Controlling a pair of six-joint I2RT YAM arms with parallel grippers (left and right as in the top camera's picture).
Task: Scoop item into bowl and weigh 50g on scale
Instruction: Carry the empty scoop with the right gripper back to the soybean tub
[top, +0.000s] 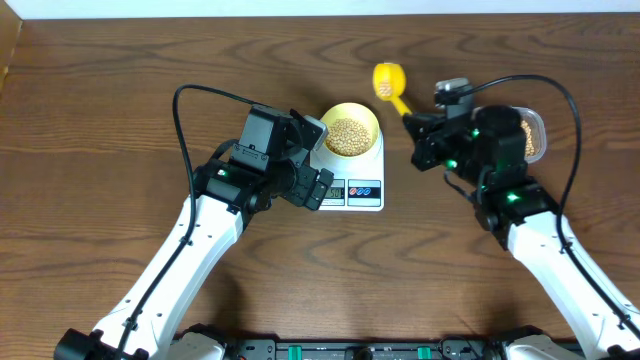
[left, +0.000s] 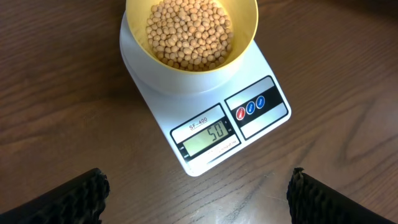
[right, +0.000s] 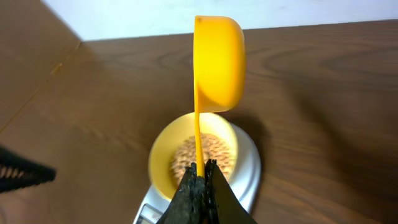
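My right gripper is carrying the yellow scoop and should continue until it rests in the clear plastic tub (top: 533, 135), since the bowl's beans read 50 on the display (left: 207, 138).
The pale yellow bowl (top: 368, 118) sits on the white scale (top: 375, 192), filled with beige beans (top: 348, 137). In the left wrist view the beans (left: 189, 31) fill the bowl (left: 247, 37) and the display of the scale (left: 205, 138) reads 50. My left gripper (left: 198, 186) is open just left of the scale, nothing between its fingers (left: 78, 198). My right gripper (right: 202, 171) is shut on the handle of the yellow scoop (right: 217, 62), held right of the bowl (right: 163, 155). The scoop's cup (top: 388, 80) is turned on its side.
A clear plastic tub (top: 534, 137) holding more beans stands at the right, partly hidden behind my right arm. The table's far edge runs along the top of the overhead view. Bare wood lies left of the scale and in front of it.
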